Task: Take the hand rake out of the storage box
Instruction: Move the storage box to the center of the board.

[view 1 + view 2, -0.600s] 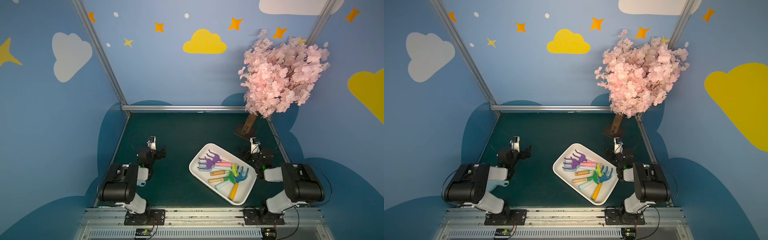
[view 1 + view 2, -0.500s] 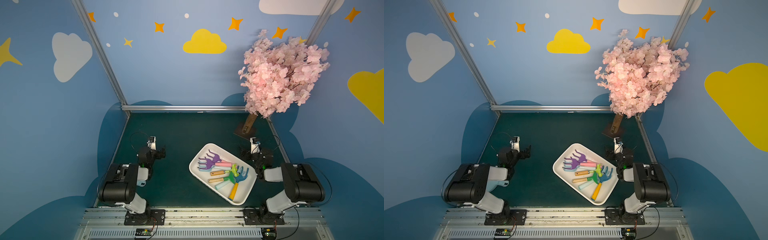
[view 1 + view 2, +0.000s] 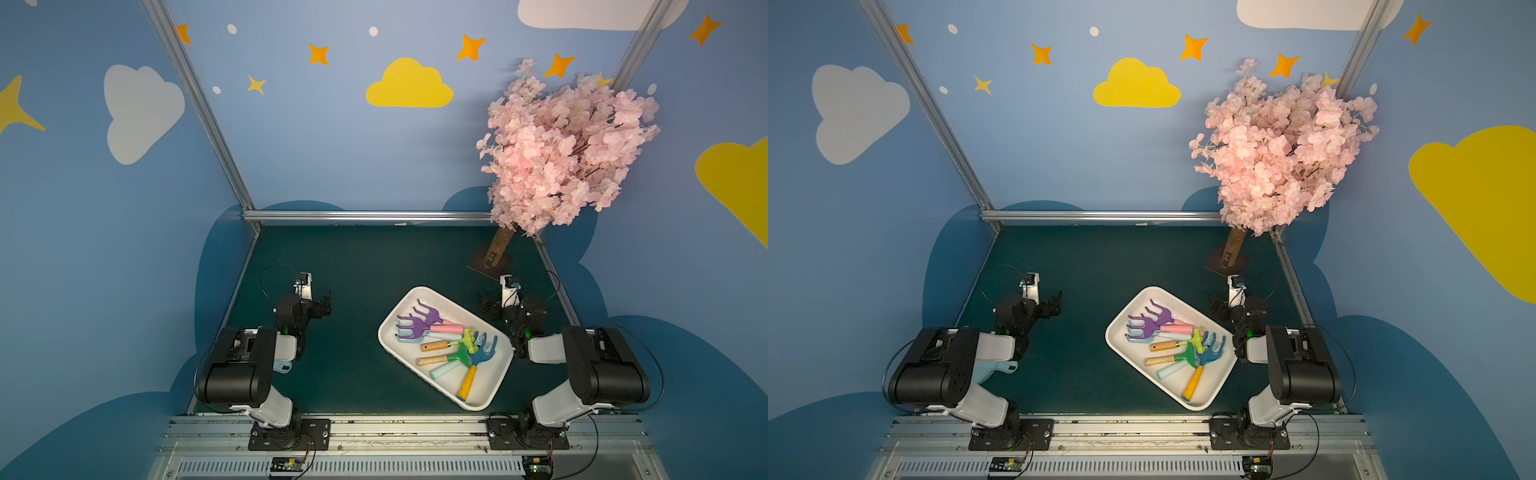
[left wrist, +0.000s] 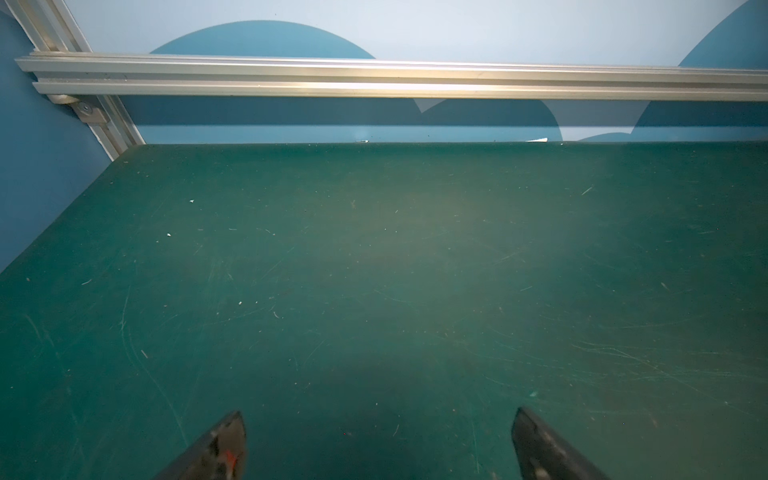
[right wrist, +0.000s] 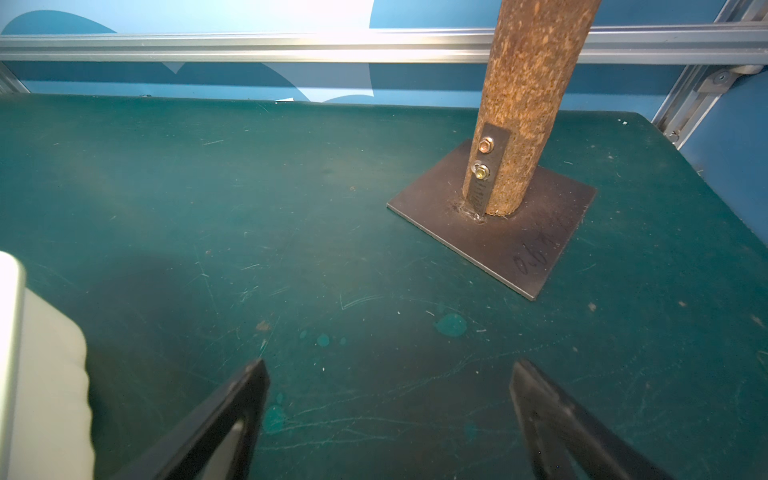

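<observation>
My right gripper is close to where the storage box lies slantwise [image 3: 502,361], so my left gripper should take the box's rim [image 3: 389,313] near the purple rake tines and pull the box straighter first.
The white storage box [image 3: 485,385] [image 3: 1209,386] lies slantwise on the green mat, right of centre, in both top views. Several hand rakes lie in it: a purple one with a pink handle [image 3: 430,318], a green one with a wooden handle [image 3: 440,358] and a blue one with a yellow handle [image 3: 478,361]. My right gripper [image 3: 490,309] [image 5: 389,365] is open and empty, low over the mat beside the box's far right rim; a corner of the box [image 5: 41,374] shows in the right wrist view. My left gripper [image 3: 325,305] [image 4: 378,415] is open over bare mat, well left of the box.
A pink blossom tree [image 3: 565,149] stands at the back right, its cork trunk bolted to a square metal plate [image 5: 536,241] just beyond my right gripper. Aluminium rails [image 4: 374,79] and blue walls bound the mat [image 3: 357,266].
</observation>
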